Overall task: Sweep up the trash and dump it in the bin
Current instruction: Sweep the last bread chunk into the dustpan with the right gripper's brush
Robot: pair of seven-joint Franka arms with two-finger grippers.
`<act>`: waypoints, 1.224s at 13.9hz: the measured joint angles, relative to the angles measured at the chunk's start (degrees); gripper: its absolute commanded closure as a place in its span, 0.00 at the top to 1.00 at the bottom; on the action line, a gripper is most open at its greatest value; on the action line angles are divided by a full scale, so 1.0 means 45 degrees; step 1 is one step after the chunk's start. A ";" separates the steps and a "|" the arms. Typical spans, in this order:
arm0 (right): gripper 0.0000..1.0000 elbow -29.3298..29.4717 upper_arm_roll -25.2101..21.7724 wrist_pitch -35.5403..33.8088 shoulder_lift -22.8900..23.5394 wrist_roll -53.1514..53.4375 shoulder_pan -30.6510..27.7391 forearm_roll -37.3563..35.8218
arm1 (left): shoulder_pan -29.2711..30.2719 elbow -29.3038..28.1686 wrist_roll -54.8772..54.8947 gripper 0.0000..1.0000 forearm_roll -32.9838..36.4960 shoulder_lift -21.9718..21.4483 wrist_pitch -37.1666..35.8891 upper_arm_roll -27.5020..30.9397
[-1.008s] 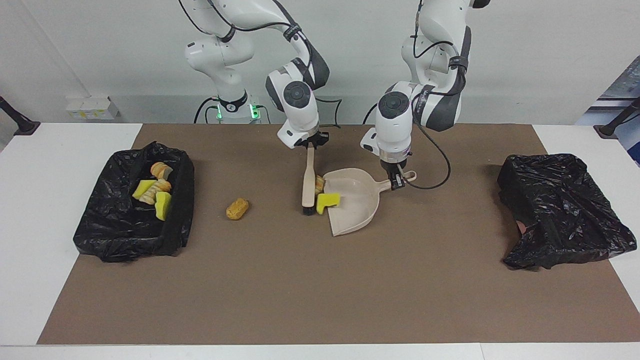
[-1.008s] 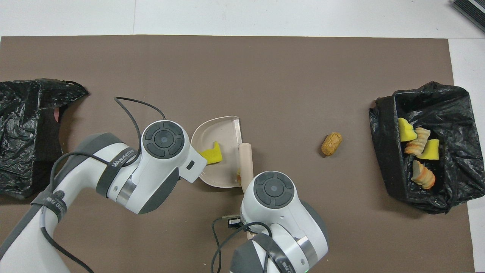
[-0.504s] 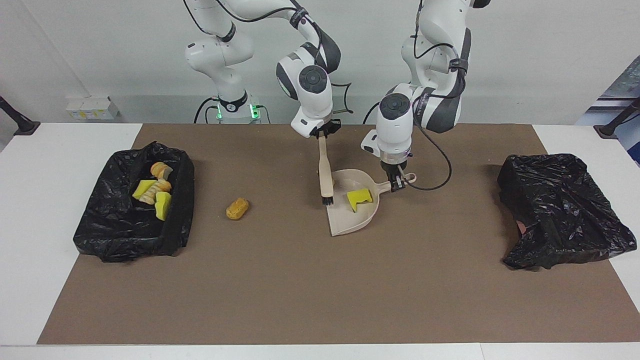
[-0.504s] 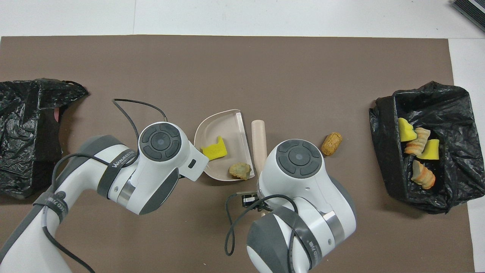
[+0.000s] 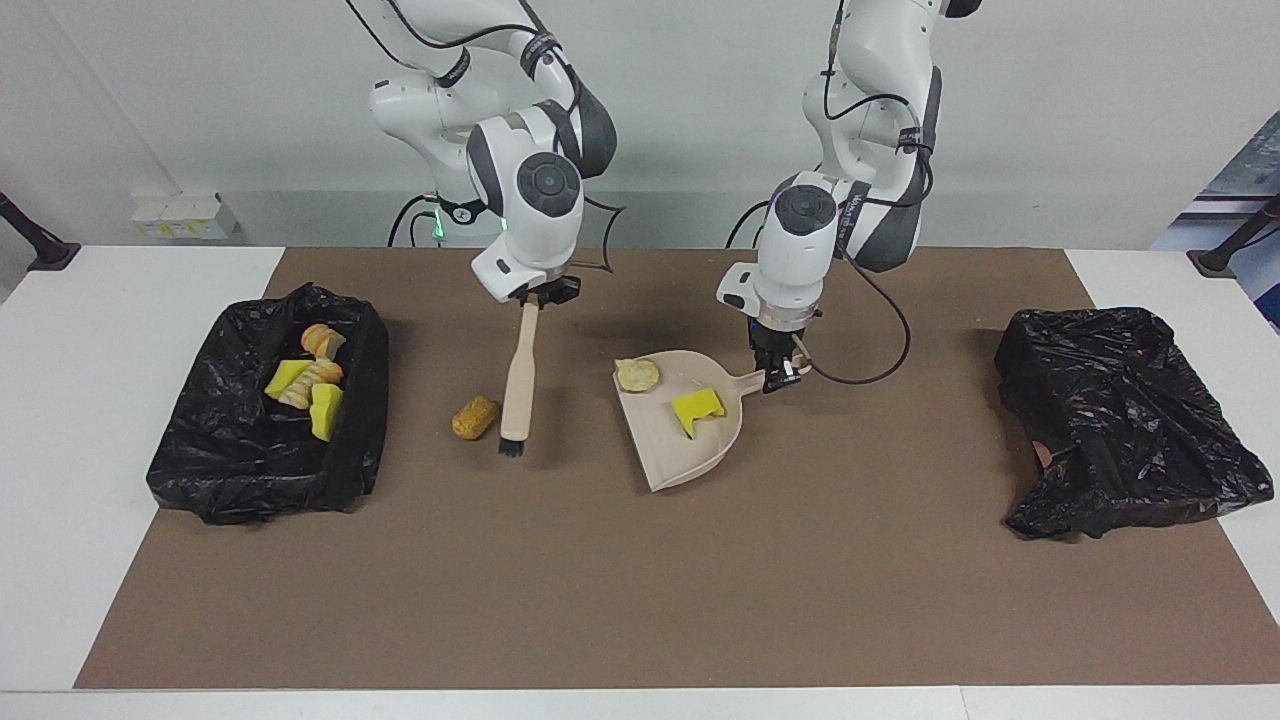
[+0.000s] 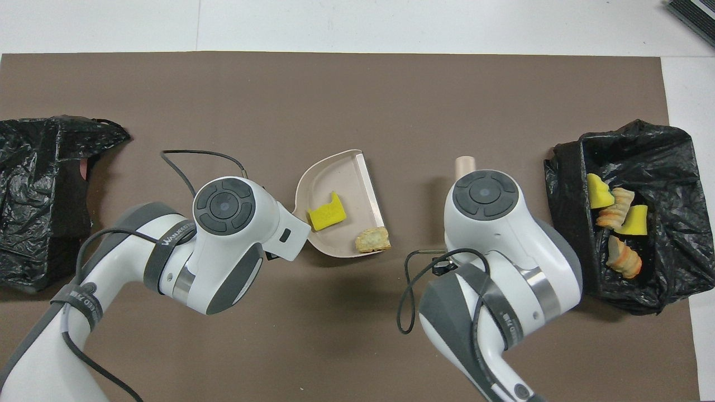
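The brush's bristles (image 5: 511, 448) are hanging on the dustpan's side of the loose bread piece, so my right gripper should first reach beyond that bread piece and then sweep it into the dustpan.
My left gripper (image 5: 776, 368) is shut on the handle of the beige dustpan (image 5: 682, 457), which holds a yellow sponge chunk (image 5: 697, 408) and a bread piece (image 5: 637, 375). In the overhead view the dustpan (image 6: 329, 178) shows the sponge (image 6: 327, 212) and the bread (image 6: 373, 240). My right gripper (image 5: 537, 296) is shut on the handle of the beige brush (image 5: 519, 375). Its black bristles (image 5: 512, 447) hang just beside a loose golden-brown bread piece (image 5: 474, 417) on the mat. In the overhead view my right arm hides that piece.
A bin lined with a black bag (image 5: 230, 470) stands at the right arm's end of the table, with several sponge and bread scraps (image 5: 312, 385) in it. It also shows in the overhead view (image 6: 665, 162). A crumpled black bag (image 5: 1120, 420) lies at the left arm's end.
The sponge and a bread piece went from the dustpan's mouth into the pan. My right gripper carried the brush toward the right arm's end, to the loose bread piece. The dustpan shifted slightly the same way.
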 measured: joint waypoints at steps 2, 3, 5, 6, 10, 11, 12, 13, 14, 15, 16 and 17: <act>0.00 -0.0266 -0.0001 -0.0212 0.0001 0.0075 -0.0824 -0.0584 | -0.0015 0.0000 -0.0036 0.00 -0.0091 0.0006 0.0039 -0.0015; 0.00 -0.0492 0.0011 -0.0187 -0.0003 -0.0056 -0.1303 -0.0716 | -0.0042 0.0000 -0.0144 0.00 -0.0106 0.0007 0.0039 -0.0030; 0.00 -0.1137 0.0009 0.0462 -0.0064 -0.1032 -0.2097 -0.0775 | -0.0154 -0.0001 -0.0676 0.00 -0.0113 0.0008 0.0017 -0.0104; 0.00 -0.1507 0.0013 0.0977 -0.0126 -0.1523 -0.2356 -0.0775 | -0.0309 -0.0001 -0.0997 0.00 -0.0116 0.0007 -0.0076 -0.0119; 0.00 -0.2148 0.0096 0.1653 -0.0236 -0.3545 -0.2496 -0.0230 | -0.0787 0.0016 -0.1883 0.00 -0.0116 -0.0035 -0.1068 -0.0158; 0.00 -0.2155 0.0169 0.1654 -0.0265 -0.3894 -0.2458 0.0128 | -0.0818 0.0021 -0.1943 0.00 -0.0116 -0.0053 -0.1279 -0.0168; 0.00 -0.2155 0.0225 0.1654 -0.0311 -0.4197 -0.2312 0.0550 | -0.0857 0.0026 -0.1959 0.00 -0.0115 -0.0075 -0.1495 -0.0164; 0.00 -0.2155 0.0241 0.1654 -0.0351 -0.4327 -0.2047 0.1005 | -0.0922 0.0027 -0.1961 0.00 -0.0115 -0.0089 -0.1604 -0.0165; 0.00 -0.2156 0.0254 0.1654 -0.0360 -0.4367 -0.1702 0.1453 | -0.0986 0.0028 -0.1966 0.00 -0.0115 -0.0097 -0.1686 -0.0166; 0.00 -0.2167 0.0269 0.1684 -0.0347 -0.4369 -0.1256 0.1912 | -0.1042 0.0027 -0.1972 0.00 -0.0115 -0.0097 -0.1711 -0.0166; 0.00 -0.2185 0.0282 0.1821 -0.0335 -0.4369 -0.0786 0.2423 | -0.1075 0.0020 -0.1982 0.00 -0.0115 -0.0094 -0.1711 -0.0167; 0.00 -0.2192 0.0303 0.2018 -0.0329 -0.4369 -0.0369 0.2945 | -0.1080 0.0005 -0.1988 0.00 -0.0115 -0.0076 -0.1698 -0.0166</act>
